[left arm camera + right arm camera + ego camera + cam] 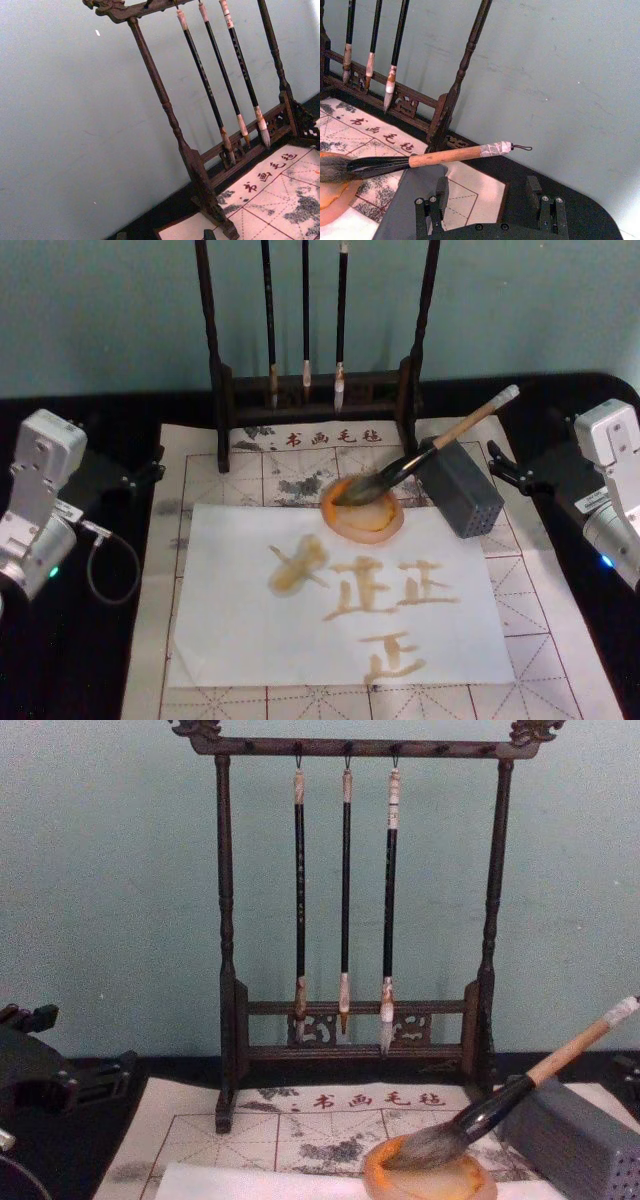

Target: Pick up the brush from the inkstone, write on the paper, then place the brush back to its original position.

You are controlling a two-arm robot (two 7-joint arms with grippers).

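I will lift the brush, and its bristles (426, 1147) should come free in an ochre-tipped point, because they lie bunched together and tapering in the orange inkstone (437, 1183).
The brush (432, 447) lies free, its grey-brown bristles resting in the round orange inkstone (362, 510) and its handle leaning over a grey block. The chest view shows the brush (505, 1105) slanting up to the right from the inkstone (430, 1178). The white paper (250, 630) in front of the inkstone bears several ochre characters. My right gripper (497, 466) hangs open just right of the block, apart from the brush; in the right wrist view its fingers (442, 192) hold nothing and the brush (445, 156) lies beyond them. My left gripper (150, 468) stands open at the mat's left edge.
A grey ribbed block (460, 488) stands right of the inkstone under the brush handle. A dark wooden rack (315, 390) with three thin hanging brushes stands at the back. A gridded felt mat (560, 640) lies under the paper on the black table.
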